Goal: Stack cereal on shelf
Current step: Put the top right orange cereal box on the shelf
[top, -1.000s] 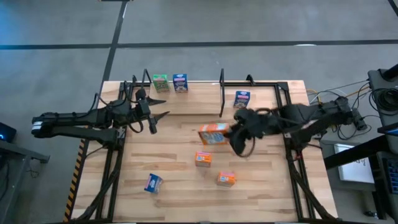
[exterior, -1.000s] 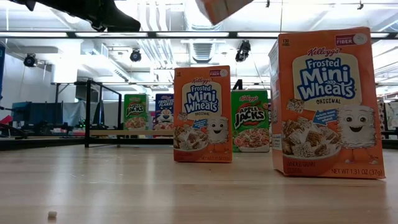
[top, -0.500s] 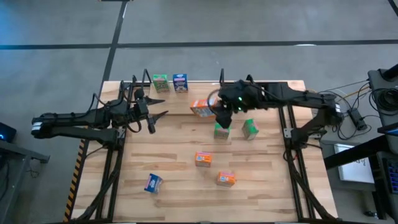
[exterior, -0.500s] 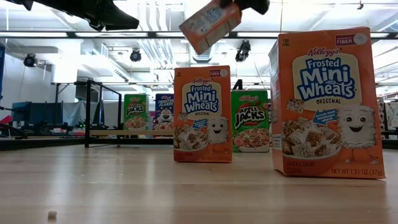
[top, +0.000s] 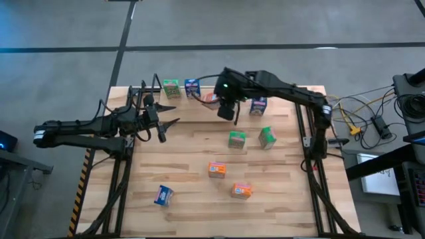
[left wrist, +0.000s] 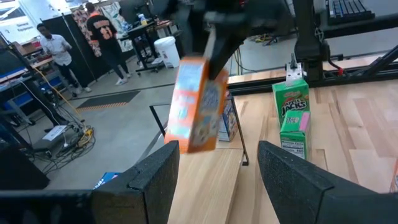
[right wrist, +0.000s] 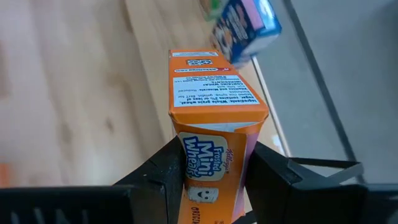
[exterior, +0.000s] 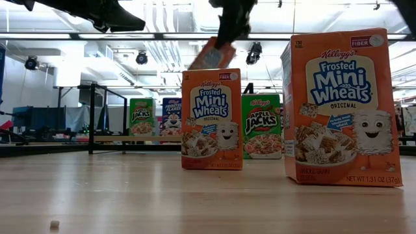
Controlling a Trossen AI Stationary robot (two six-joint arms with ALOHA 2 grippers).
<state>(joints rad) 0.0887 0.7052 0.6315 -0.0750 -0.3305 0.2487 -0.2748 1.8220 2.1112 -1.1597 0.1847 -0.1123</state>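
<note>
The orange box hangs tilted in my right gripper, so I need to set it upright on the shelf, then grip it again and line it up with the shelf's blue box.
My right gripper hangs over the far edge of the table, shut on an orange cereal box. It holds the box just above the shelf, a light plank between thin wire brackets. A green box and a blue box stand upright on that plank. In the left wrist view the orange box floats tilted in the air. My left gripper waits open over the table's left side, facing the shelf. My right gripper pinches the orange box between its two fingers, one on each opposite side, near the box's upper end. The fingers come from above, slanting down. The box is lifted clear and hangs tilted below them.
Upright on the table stand a blue box, two green boxes, two orange boxes and a blue box near the left front. Black arm frames run along both table sides. People stand in the room beyond.
My right gripper has carried the orange box from the middle of the table toward the far edge and leftward to the shelf. It has come lower, and the box has turned and tipped on the way. The left arm has kept still.
</note>
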